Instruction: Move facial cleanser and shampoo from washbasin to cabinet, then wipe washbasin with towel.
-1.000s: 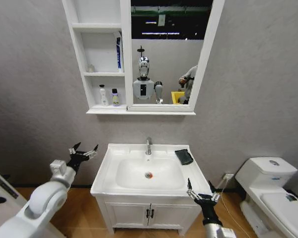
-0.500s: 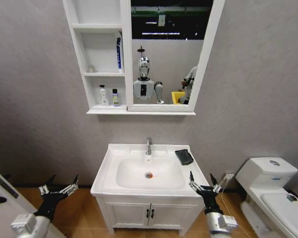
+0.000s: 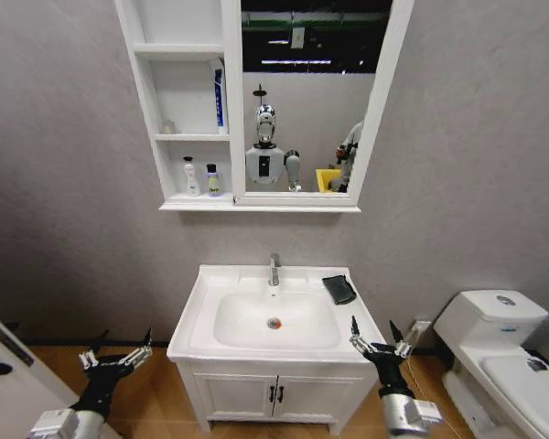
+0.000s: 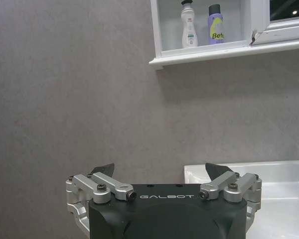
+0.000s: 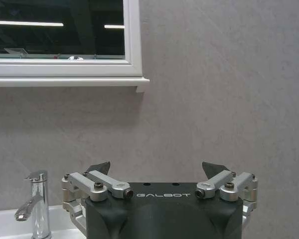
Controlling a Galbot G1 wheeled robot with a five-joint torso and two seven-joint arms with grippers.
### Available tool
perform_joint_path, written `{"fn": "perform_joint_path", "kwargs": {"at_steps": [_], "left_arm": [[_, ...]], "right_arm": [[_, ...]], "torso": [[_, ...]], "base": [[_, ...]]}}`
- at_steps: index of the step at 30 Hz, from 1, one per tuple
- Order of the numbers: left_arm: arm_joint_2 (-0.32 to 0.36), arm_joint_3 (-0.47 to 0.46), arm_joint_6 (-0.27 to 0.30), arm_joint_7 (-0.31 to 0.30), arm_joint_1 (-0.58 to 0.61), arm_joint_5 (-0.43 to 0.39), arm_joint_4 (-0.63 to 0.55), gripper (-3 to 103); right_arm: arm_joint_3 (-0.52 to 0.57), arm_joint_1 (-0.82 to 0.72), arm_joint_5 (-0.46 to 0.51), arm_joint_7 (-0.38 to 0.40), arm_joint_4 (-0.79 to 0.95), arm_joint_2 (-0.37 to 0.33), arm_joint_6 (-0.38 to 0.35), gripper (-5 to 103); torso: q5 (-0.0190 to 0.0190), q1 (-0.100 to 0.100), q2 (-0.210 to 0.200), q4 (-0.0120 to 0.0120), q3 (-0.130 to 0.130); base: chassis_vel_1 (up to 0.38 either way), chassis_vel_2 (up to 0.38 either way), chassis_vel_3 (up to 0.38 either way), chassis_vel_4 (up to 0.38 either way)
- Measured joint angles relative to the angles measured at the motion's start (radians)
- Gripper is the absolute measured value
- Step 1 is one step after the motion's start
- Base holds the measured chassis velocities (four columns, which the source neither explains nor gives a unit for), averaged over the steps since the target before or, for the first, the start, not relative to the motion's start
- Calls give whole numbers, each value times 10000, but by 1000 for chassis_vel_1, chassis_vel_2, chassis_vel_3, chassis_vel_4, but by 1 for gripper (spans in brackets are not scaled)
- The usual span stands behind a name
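I can see an orange patch (image 3: 276,325) spilling over the drain's edge. So I expect the patch to smear and come off when I wipe the washbasin with the dark towel.
The white washbasin (image 3: 193,322) stands in the middle, its chrome tap (image 3: 274,269) at the back. The dark towel (image 3: 339,289) lies folded on its back right corner. Above hangs the cabinet (image 3: 157,119). A white bottle (image 3: 191,176) and a purple bottle (image 3: 212,179) stand in its lowest niche, and a blue tube (image 3: 219,96) leans in the middle one. I cannot tell which are the facial cleanser and shampoo. My left gripper (image 3: 117,358) hangs open, low and left of the basin. My right gripper (image 3: 377,344) is open at the basin's front right corner. Both are empty.
A white toilet (image 3: 490,331) stands at the right. Below the basin is a two-door vanity (image 3: 274,395). A white object (image 3: 0,366) juts in at the lower left. The mirror (image 3: 302,91) reflects the robot. Wood floor lies either side of the vanity.
My left arm has drawn back towards me and sunk a little, gripper still open. The right gripper has barely moved.
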Motion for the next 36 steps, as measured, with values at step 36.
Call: {"fn": "perform_joint_path", "kwargs": {"at_steps": [36], "left_arm": [[67,37,38,-44,-53,-51,43,100]], "right_arm": [[576,510,202,399,-642,-41,-269,100]], "torso": [[-1,-1,-2,2,1]], "base": [[-55,55,56,-57]]}}
